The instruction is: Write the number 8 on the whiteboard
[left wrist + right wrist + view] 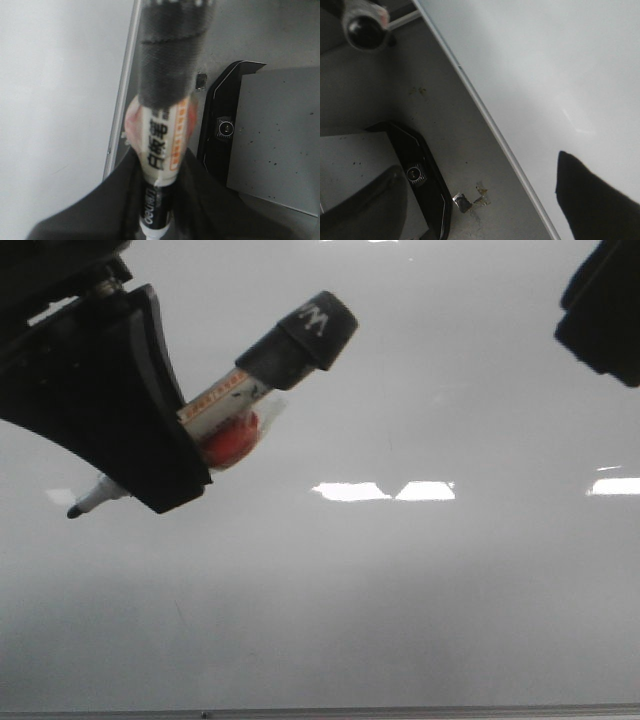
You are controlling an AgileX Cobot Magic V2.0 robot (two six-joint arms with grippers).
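My right gripper should grip the marker by its black rear end (300,340) before writing number 8, because the marker's tip (76,510) points back toward my left gripper's wrist.
The whiteboard (400,590) fills the front view, pale grey with bright light reflections. No number 8 shows on it in any view. My left gripper (190,465) at the upper left is shut on a whiteboard marker (240,390), its black rear end up and to the right. The bare black tip (75,510) points down and left close over the board; I cannot tell if it touches. In the left wrist view my left gripper (157,210) clamps the marker (162,135). My right gripper (605,310) is open and empty at the upper right, and it shows wide apart in the right wrist view (480,210).
The board's thin metal bottom edge (400,710) runs along the front. Beside the board lies grey table with a black camera housing (420,175), which also shows in the left wrist view (222,130), and small foil scraps (465,202).
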